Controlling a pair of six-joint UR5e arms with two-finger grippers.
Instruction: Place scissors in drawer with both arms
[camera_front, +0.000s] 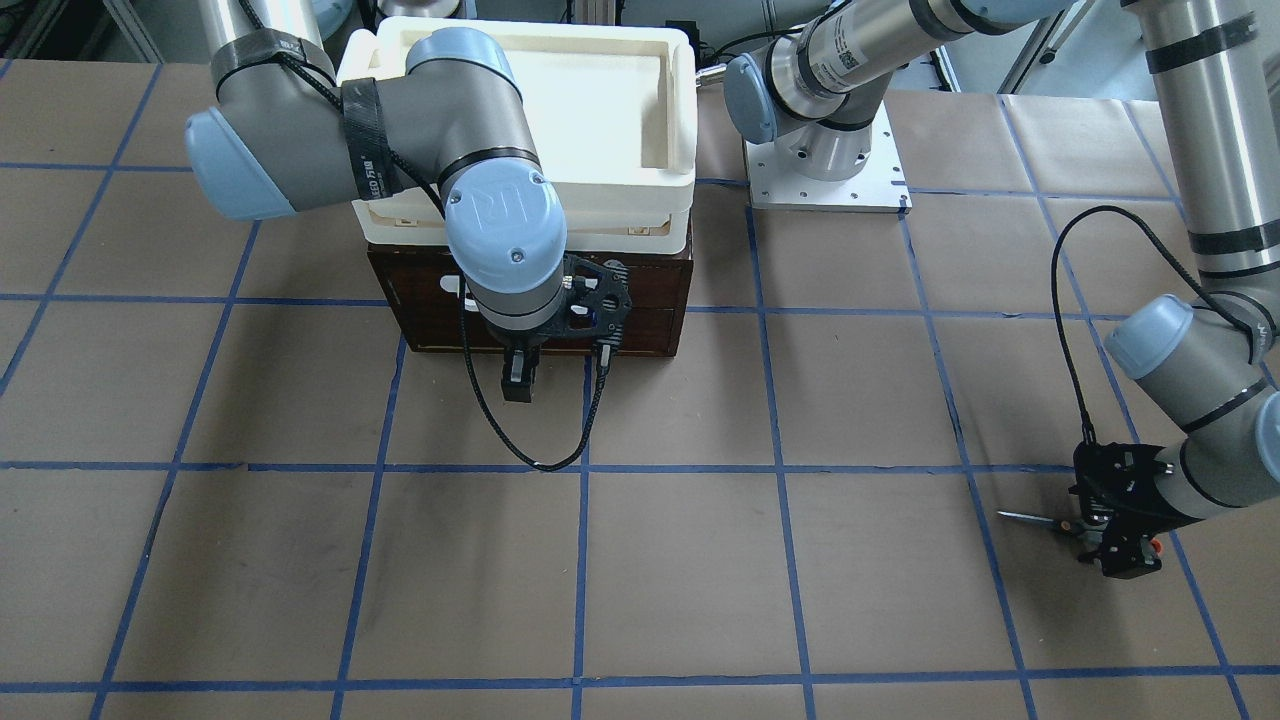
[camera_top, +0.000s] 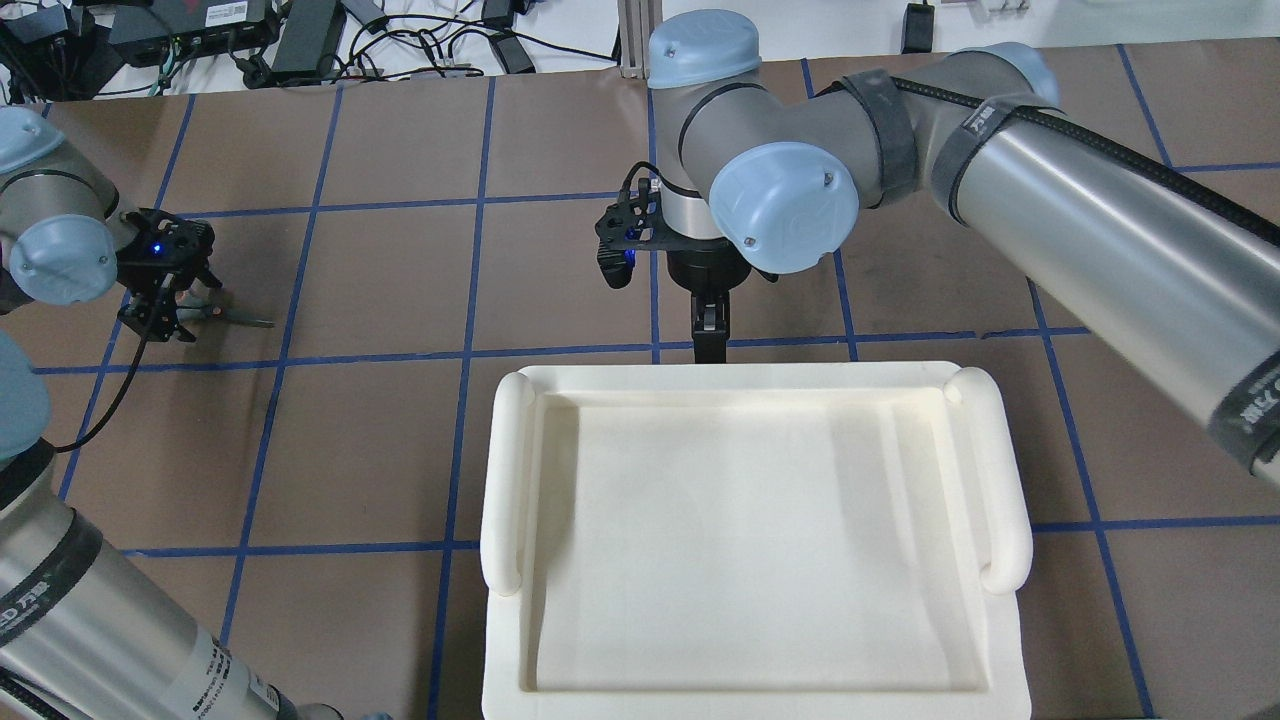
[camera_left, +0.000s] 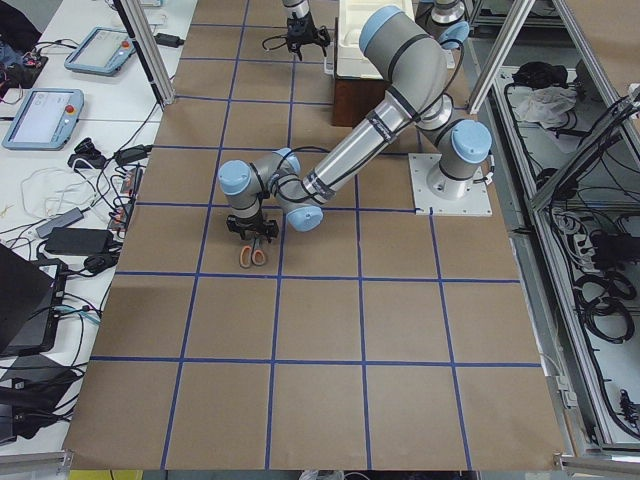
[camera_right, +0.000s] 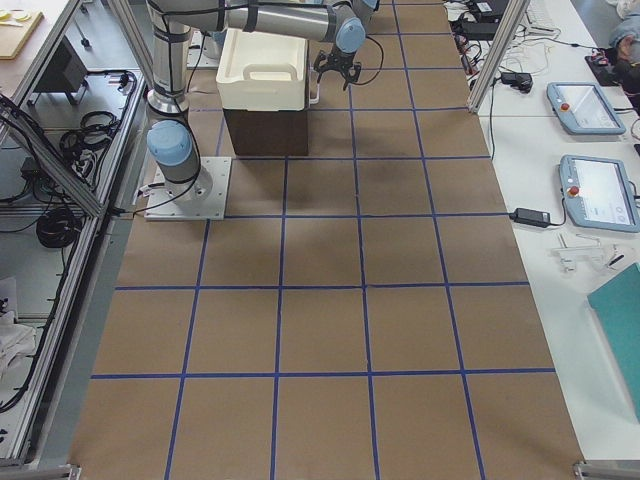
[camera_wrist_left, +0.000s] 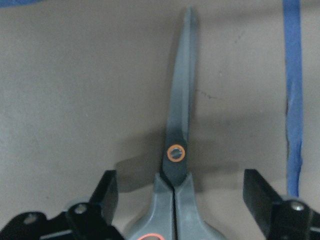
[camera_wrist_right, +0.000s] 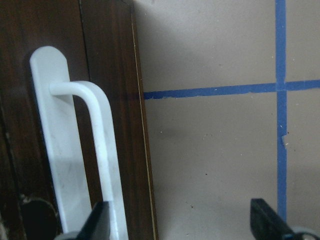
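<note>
The blades (camera_wrist_left: 182, 82) lie shut and my left gripper's fingers straddle both handles, so the scissors (camera_wrist_left: 175, 154) will stay closed at the pivot when I lift them.
The scissors (camera_front: 1030, 519) lie flat on the brown paper, with silver blades and grey handles with orange loops. My left gripper (camera_front: 1118, 545) is open and low over their handle end. In the left wrist view its fingers (camera_wrist_left: 107, 192) stand on either side of the scissors (camera_wrist_left: 179, 140) and do not touch them. The dark-brown drawer (camera_front: 650, 300) is closed under a cream tray. My right gripper (camera_front: 517, 385) is open just in front of the drawer. In the right wrist view the drawer's white bar handle (camera_wrist_right: 100, 150) runs close by one finger.
The cream-white plastic tray (camera_top: 510, 480) sits on top of the drawer cabinet and hides it from above. The left arm's base plate (camera_front: 825, 185) stands beside the cabinet. Blue tape lines grid the brown table cover. Black cables hang from both wrists.
</note>
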